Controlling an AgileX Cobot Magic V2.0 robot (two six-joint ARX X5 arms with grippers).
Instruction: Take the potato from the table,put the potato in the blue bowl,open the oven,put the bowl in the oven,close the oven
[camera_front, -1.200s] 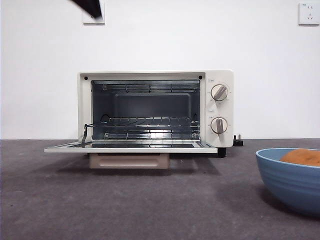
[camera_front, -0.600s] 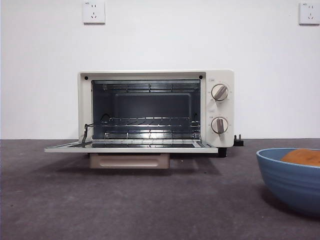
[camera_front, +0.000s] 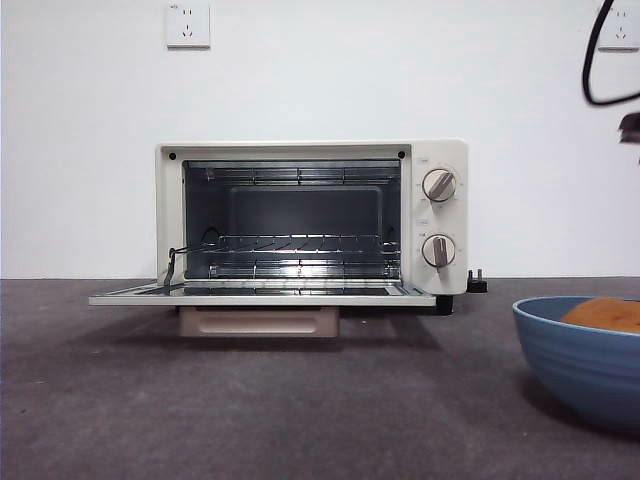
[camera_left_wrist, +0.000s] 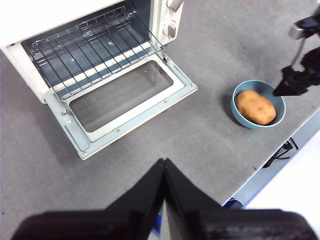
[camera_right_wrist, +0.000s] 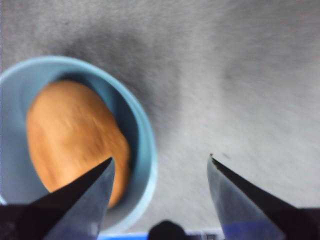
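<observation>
The potato (camera_front: 606, 314) is surrounded by the blue bowl's deep curved side (camera_front: 582, 362), so it will move along inside when I carry the bowl by its rim.
The cream-white oven (camera_front: 310, 215) stands open, its glass door (camera_front: 260, 296) folded down flat. The blue bowl (camera_front: 580, 365) sits on the table at the front right with the orange-brown potato (camera_front: 605, 313) inside it. My right gripper (camera_right_wrist: 160, 158) hovers open above the bowl's rim (camera_right_wrist: 147, 160), and the potato (camera_right_wrist: 75, 140) lies beside one jaw. In the left wrist view it appears as a dark shape (camera_left_wrist: 300, 80) next to the bowl (camera_left_wrist: 240, 97). My left gripper (camera_left_wrist: 164, 161) is shut and empty, high above the table in front of the oven door (camera_left_wrist: 125, 95).
A wire rack (camera_front: 290, 243) lies inside the oven. The table's edge (camera_left_wrist: 270, 160) runs close in front of the bowl. A black cable (camera_front: 590, 70) of the right arm hangs at the top right. Wall sockets (camera_front: 188, 24) sit above the oven.
The black arm tip at the top left has left the front view. The right arm's cable and a dark part have come in at the top right, above the bowl.
</observation>
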